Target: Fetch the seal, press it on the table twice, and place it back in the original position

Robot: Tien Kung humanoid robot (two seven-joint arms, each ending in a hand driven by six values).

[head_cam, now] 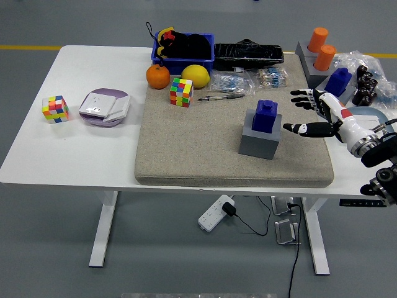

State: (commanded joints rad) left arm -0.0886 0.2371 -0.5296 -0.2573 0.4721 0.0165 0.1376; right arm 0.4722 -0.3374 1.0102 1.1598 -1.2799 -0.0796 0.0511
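Observation:
I should expect a hidden square hollow in the grey block when I lift the blue seal out, because the grey block's rim (247, 124) goes around the blue seal's square base (263, 128).
A blue seal (266, 116) stands upright on a grey block (260, 139) on the beige mat (186, 155), right of centre. My right hand (308, 113) hovers just to the seal's right, fingers spread and pointing left, thumb low near the block's top. It holds nothing and does not touch the seal. The left arm is out of sight.
On the back part of the mat sit a Rubik's cube (182, 92), an orange (158, 76), a lemon (195, 75), a pen (221, 97), a blue bin (183, 49) and a black bag (248, 54). A grey stand (313, 71) with orange cylinders and another blue seal (339, 81) lies far right. Left: a second cube (54, 109) and a purple-white box (104, 107).

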